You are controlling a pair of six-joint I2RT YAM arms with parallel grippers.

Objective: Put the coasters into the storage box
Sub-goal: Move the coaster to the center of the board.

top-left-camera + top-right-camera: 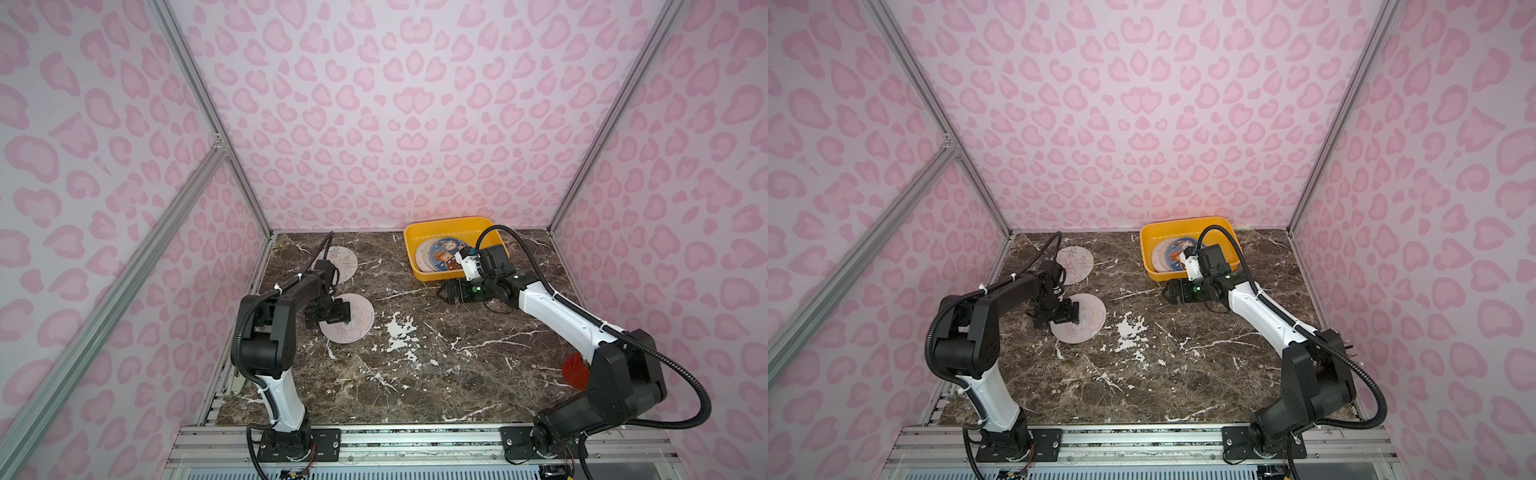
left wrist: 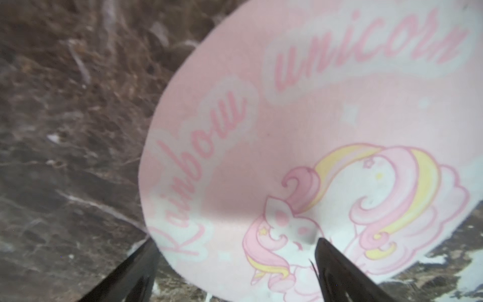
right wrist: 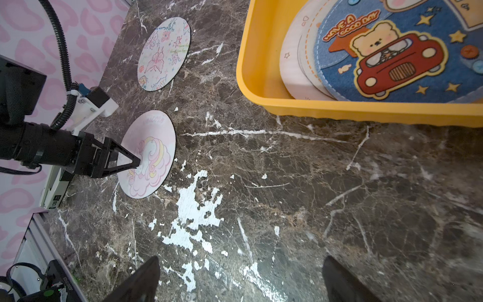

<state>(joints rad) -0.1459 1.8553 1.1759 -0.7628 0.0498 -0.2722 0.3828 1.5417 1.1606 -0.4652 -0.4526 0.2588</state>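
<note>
Next, I slide the pink unicorn coaster (image 1: 356,322) with my left gripper toward my right gripper, which should grab its free rim (image 1: 372,313), because the coaster is lying flat, far away from the storage box.
A pink unicorn coaster (image 1: 355,322) (image 2: 287,130) lies flat on the marble table. My left gripper (image 1: 328,318) (image 2: 235,240) is open and low over the coaster's edge: one fingertip (image 2: 324,248) rests on the print, the other stands just off the rim. A second coaster (image 1: 345,258) (image 3: 163,53) with a butterfly print lies farther back on the left. The yellow storage box (image 1: 449,222) (image 3: 261,52) at the back holds a blue bear-and-car coaster (image 3: 392,52) on top of pale ones (image 3: 292,65). My right gripper (image 1: 446,291) (image 3: 241,258) is open and empty in front of the box.
A red object (image 1: 575,370) shows partly behind my right arm near the right wall. Pink patterned walls close in the table on three sides. White chipped patches (image 1: 399,328) mark the marble mid-table.
</note>
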